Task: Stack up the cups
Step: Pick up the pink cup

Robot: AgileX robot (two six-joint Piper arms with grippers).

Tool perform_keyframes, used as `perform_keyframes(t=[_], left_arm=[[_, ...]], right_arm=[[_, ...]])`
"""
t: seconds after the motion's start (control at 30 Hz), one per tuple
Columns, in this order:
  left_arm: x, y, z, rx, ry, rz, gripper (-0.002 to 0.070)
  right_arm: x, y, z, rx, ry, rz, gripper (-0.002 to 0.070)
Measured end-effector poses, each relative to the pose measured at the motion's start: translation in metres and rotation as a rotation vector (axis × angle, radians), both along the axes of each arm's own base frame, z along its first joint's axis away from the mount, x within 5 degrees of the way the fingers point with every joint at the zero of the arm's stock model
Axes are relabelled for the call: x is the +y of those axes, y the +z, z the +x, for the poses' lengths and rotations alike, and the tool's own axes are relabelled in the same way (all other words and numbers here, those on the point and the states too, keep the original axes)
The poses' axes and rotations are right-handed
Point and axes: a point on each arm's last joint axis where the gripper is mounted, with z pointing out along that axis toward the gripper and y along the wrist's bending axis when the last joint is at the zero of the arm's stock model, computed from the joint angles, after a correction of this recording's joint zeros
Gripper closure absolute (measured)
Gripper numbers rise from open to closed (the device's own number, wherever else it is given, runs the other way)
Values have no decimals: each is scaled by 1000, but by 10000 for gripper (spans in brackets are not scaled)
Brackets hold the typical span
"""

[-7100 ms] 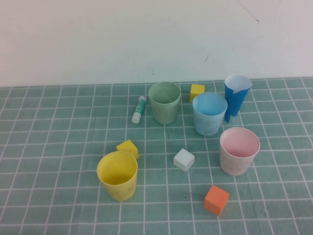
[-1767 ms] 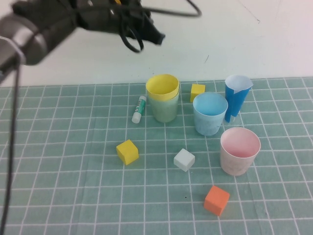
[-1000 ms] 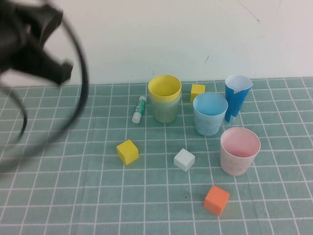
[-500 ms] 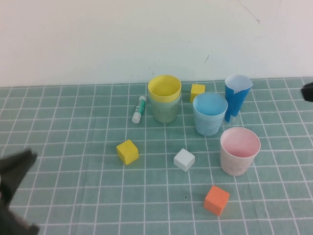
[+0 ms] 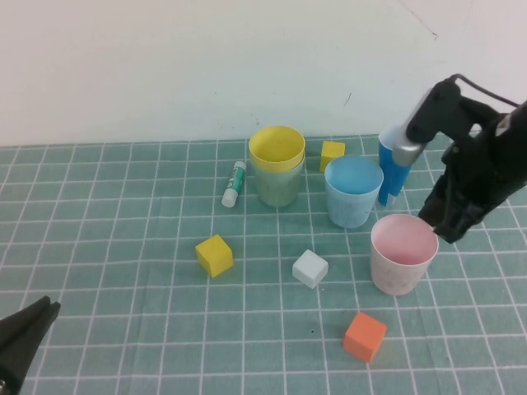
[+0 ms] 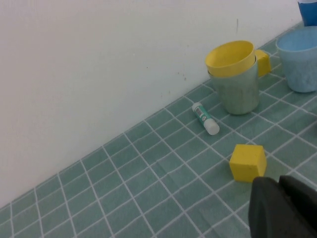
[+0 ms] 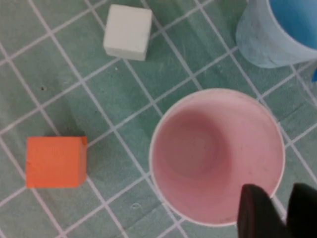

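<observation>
The pink cup (image 5: pixel 400 257) is far from my left gripper. So next my right gripper takes the pink cup by its rim and puts it inside the light blue cup (image 5: pixel 353 188).
The yellow cup (image 5: pixel 277 146) sits nested inside the pale green cup (image 5: pixel 278 188) at the back centre; both also show in the left wrist view (image 6: pixel 232 55) (image 6: pixel 240 91). The light blue cup (image 5: pixel 353 191) stands upright to their right. The pink cup (image 5: pixel 403 253) stands upright nearer the front. My right gripper (image 5: pixel 445 230) hangs over the pink cup's right rim, open; in the right wrist view (image 7: pixel 280 201) one finger is over the pink cup's (image 7: pixel 208 148) inside and the other is outside. My left gripper (image 5: pixel 45 311) is shut and empty at the front left corner (image 6: pixel 277 182).
A dark blue paper cone (image 5: pixel 389 173) stands behind the light blue cup, partly hidden by my right arm. A glue stick (image 5: pixel 234 183) lies left of the green cup. Cubes lie around: yellow (image 5: pixel 215 255), white (image 5: pixel 310 268), orange (image 5: pixel 364 336), small yellow (image 5: pixel 332 154).
The yellow cup went from the front left into the green cup. My left arm drew back from the rear to the front left corner. My right arm came in over the pink cup.
</observation>
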Motion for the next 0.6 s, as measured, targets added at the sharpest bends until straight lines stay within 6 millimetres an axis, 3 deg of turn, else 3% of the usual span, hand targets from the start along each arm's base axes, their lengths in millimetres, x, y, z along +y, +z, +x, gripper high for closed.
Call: perform_keyframes(t=[0.17, 0.33, 0.47, 0.53, 0.6], left_arm=[[0, -3, 0, -18, 0, -7, 675], [0, -2, 1, -27, -1, -11, 675], [0, -2, 1, -29, -1, -12, 675], [0, -2, 1, -31, -1, -12, 675], [0, -2, 1, -31, -1, -12, 675]], right_arm=[[6, -23, 20, 69, -34, -21, 318], [9, -45, 31, 98, -45, -31, 246], [11, -61, 37, 118, -50, -40, 264], [11, -66, 38, 125, -51, -43, 330], [12, -66, 39, 121, -50, -42, 463]])
